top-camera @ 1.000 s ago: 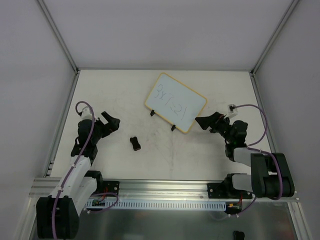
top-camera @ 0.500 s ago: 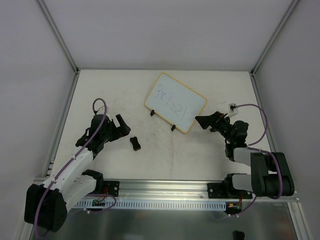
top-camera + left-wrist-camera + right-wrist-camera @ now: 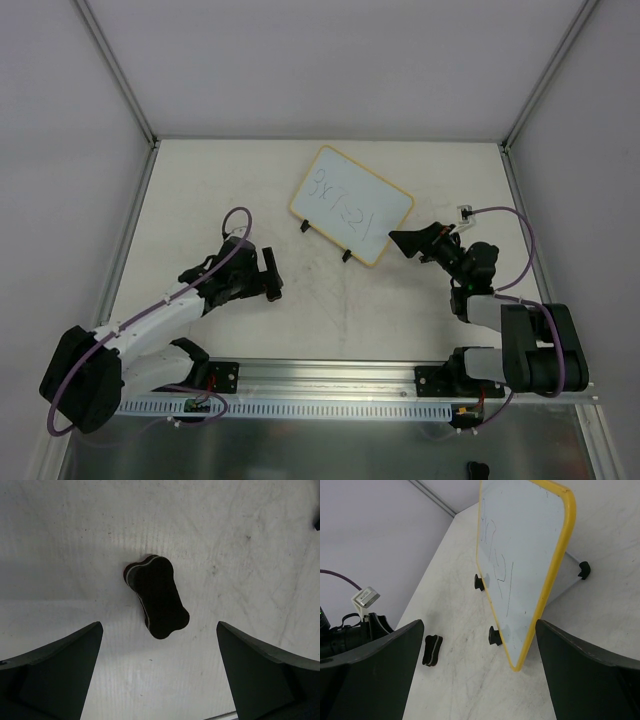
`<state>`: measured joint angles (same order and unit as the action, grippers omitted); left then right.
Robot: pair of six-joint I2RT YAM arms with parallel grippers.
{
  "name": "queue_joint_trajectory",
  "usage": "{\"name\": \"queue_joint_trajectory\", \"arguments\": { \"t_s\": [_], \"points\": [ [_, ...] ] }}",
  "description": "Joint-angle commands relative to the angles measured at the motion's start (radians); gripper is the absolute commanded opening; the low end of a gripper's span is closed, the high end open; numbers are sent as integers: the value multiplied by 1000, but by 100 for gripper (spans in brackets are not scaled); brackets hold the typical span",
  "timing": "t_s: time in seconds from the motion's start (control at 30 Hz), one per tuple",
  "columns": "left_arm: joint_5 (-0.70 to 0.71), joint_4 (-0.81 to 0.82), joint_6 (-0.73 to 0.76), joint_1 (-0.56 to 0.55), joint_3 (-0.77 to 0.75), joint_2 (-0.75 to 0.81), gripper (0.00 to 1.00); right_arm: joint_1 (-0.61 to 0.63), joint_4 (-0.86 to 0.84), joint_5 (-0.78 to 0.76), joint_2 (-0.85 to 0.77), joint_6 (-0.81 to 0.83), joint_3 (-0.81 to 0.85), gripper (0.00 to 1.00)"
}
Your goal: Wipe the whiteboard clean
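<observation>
The black eraser (image 3: 165,620) points lengthwise between my open fingers, so I should lower my left gripper next until they straddle the eraser's narrow waist (image 3: 157,598), then close them.
The whiteboard (image 3: 350,205) stands tilted on small black feet at the middle back of the table, yellow-rimmed, with faint handwriting on it. In the right wrist view the whiteboard (image 3: 520,555) is seen at a slant, its near corner just ahead of my open right gripper (image 3: 479,624). From above, that right gripper (image 3: 403,242) sits just right of the board's front corner, apart from it. A small black bone-shaped eraser (image 3: 156,596) lies flat on the table. My left gripper (image 3: 159,627) hovers open over it, fingers on either side and not touching. The left gripper (image 3: 270,275) covers the eraser from above.
White walls and metal frame posts (image 3: 118,75) enclose the table on three sides. An aluminium rail (image 3: 330,375) runs along the near edge by the arm bases. Purple cables (image 3: 515,225) loop off both wrists. The eraser (image 3: 432,650) also shows left of the board.
My left arm has swung from the table's left side rightward until its open gripper is above the eraser. The right gripper has edged slightly towards the board's corner.
</observation>
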<state>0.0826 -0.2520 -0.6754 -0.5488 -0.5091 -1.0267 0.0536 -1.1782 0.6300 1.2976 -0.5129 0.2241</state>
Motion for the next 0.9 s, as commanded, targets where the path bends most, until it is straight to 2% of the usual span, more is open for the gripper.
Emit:
{"name": "queue_joint_trajectory", "arguments": {
  "t_s": [0.0, 0.13, 0.27, 0.87],
  "points": [
    [58, -26, -61, -28, -49, -44, 99, 6, -92, 25, 6, -10, 15, 99],
    [130, -61, -53, -39, -106, -146, 99, 6, -98, 33, 9, -12, 15, 99],
    [135, -75, -62, -39, -143, -228, 99, 6, -100, 34, 12, -13, 17, 99],
    [115, -76, -104, -62, -198, -335, 97, 8, -118, 51, 37, -30, 26, 99]
  ]
}}
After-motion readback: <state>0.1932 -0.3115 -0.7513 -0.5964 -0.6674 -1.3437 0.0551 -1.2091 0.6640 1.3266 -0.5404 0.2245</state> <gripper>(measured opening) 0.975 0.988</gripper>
